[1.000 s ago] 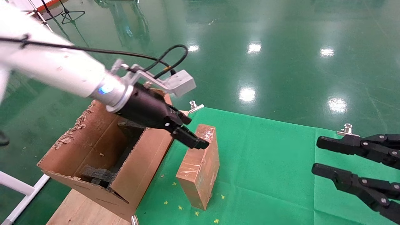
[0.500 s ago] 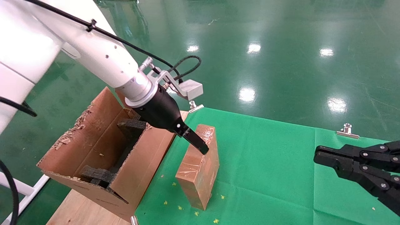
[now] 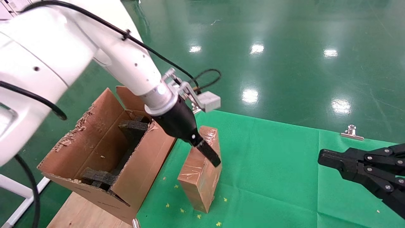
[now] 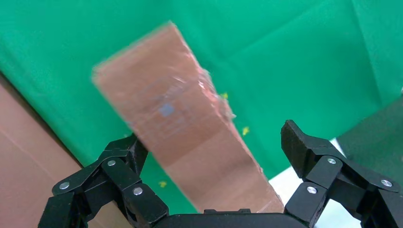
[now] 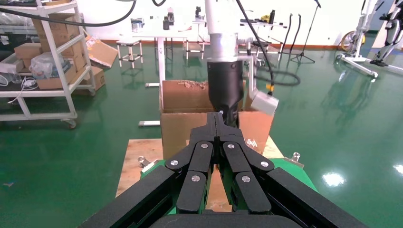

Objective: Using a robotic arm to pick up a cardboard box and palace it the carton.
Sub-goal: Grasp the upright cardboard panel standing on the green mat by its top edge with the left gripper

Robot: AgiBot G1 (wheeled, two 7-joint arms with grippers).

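The cardboard box (image 3: pixel 194 176) is next to the carton (image 3: pixel 110 152) and far from my right gripper. My left gripper should turn square to the box, take hold of it and lift it in.
The small taped cardboard box (image 3: pixel 200 172) stands on edge on the green cloth, just right of the large carton (image 3: pixel 145 164) with black foam blocks (image 3: pixel 98 175) inside. My left gripper (image 3: pixel 209 155), on the white arm, is open and lowered over the box's top. In the left wrist view the box (image 4: pixel 190 137) lies between the spread fingers (image 4: pixel 299 142), with a gap on one side. My right gripper (image 3: pixel 323 157) hovers at the right edge of the cloth, shut and empty; its closed tips show in the right wrist view (image 5: pixel 217 118), pointing toward the carton (image 5: pixel 183 130).
A green cloth (image 3: pixel 269 164) covers the wooden table (image 3: pixel 82 212); a metal clip (image 3: pixel 351 131) holds its far edge. The carton's ragged flaps stand up at the table's left end. Glossy green floor lies beyond the table.
My left arm has swung round and lowered, bringing its gripper from beside the box's top down over it. My right gripper has gone from open to shut.
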